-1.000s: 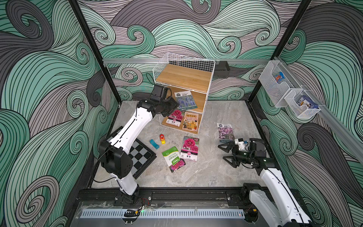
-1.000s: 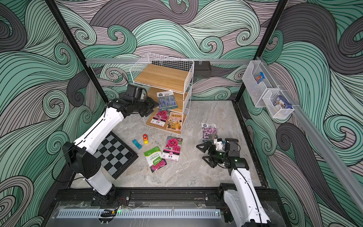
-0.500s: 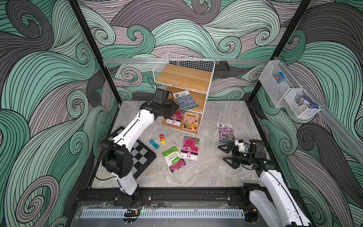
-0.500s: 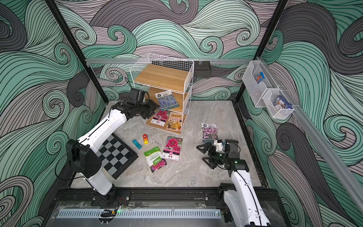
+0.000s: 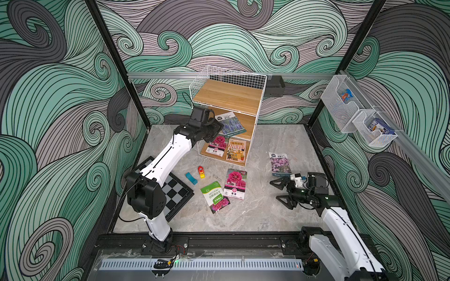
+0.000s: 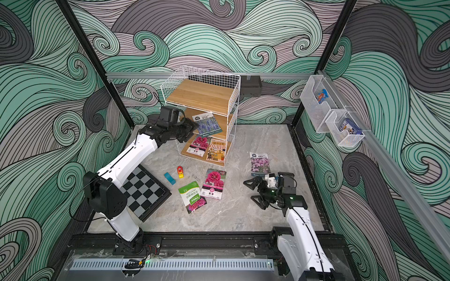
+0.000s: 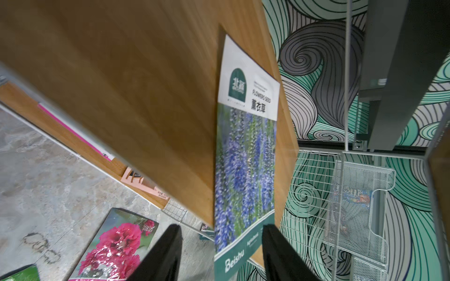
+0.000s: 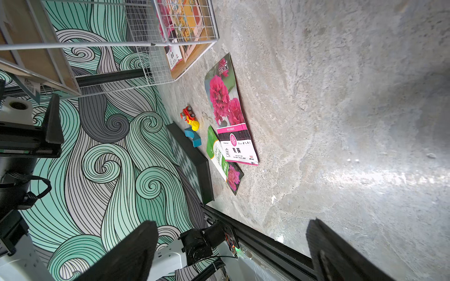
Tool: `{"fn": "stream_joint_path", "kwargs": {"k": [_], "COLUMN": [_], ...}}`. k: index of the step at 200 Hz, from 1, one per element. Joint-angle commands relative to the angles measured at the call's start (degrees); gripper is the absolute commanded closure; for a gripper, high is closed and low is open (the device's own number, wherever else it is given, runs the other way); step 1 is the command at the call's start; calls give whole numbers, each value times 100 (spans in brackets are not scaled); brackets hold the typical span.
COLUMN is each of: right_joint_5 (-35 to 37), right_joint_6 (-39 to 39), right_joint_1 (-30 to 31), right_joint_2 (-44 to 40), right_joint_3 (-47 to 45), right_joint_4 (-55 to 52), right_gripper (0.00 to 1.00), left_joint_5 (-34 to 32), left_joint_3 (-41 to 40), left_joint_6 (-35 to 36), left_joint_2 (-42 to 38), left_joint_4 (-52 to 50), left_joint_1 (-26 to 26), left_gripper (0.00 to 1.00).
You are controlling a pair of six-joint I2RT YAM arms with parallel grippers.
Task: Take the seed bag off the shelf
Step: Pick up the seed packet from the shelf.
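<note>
The seed bag's lower corner sticks out over the shelf board between the open fingers of my left gripper, so I should keep moving in until they pinch that corner.
The shelf, a white wire rack with wooden boards, stands at the back of the floor. On its middle tier lies the seed bag, printed with blue-purple lavender and overhanging the board's front edge. My left gripper is open at that tier's front left, and the bag's overhanging lower corner lies between its black fingers without being pinched. My right gripper is wide open and empty, low over the floor at the right.
A pink-flower packet and a shop-picture packet lie on the bottom tier. On the floor are a hollyhock packet, green packet, purple-flower packet, toy car, blue block and chessboard. Mesh bins hang on the right wall.
My left gripper has edged right, closer to the middle tier and the lavender bag. The right arm has barely shifted.
</note>
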Motion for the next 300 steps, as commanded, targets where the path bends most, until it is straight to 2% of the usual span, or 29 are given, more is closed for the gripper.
{"fn": "stream_joint_path", "kwargs": {"k": [1, 88, 113, 136, 184, 265, 285, 300], "right_joint_5": [44, 70, 61, 60, 87, 65, 60, 60], "right_joint_6": [-131, -117, -129, -126, -112, -101, -99, -100], "right_joint_1": [21, 19, 23, 18, 15, 16, 17, 15], "right_joint_2": [29, 142, 124, 111, 145, 120, 125, 135], "right_joint_3": [176, 205, 200, 179, 192, 162, 178, 198], "right_joint_4": [4, 88, 79, 90, 96, 120, 117, 123], "right_gripper": [1, 1, 1, 1, 1, 1, 1, 1], "left_joint_5": [121, 268, 326, 467, 482, 596, 640, 640], "left_joint_3": [148, -112, -189, -359, -538, -911, -912, -929], "left_joint_6": [-117, -557, -636, -810, -740, -810, -819, -825], "left_joint_2": [163, 384, 439, 449, 206, -142, -213, -296], "left_joint_4": [231, 794, 947, 1203, 1138, 1285, 1289, 1286], "left_joint_1": [-33, -260, -272, -277, -278, -279, -284, -273], "left_gripper": [43, 44, 51, 67, 71, 71, 73, 79]}}
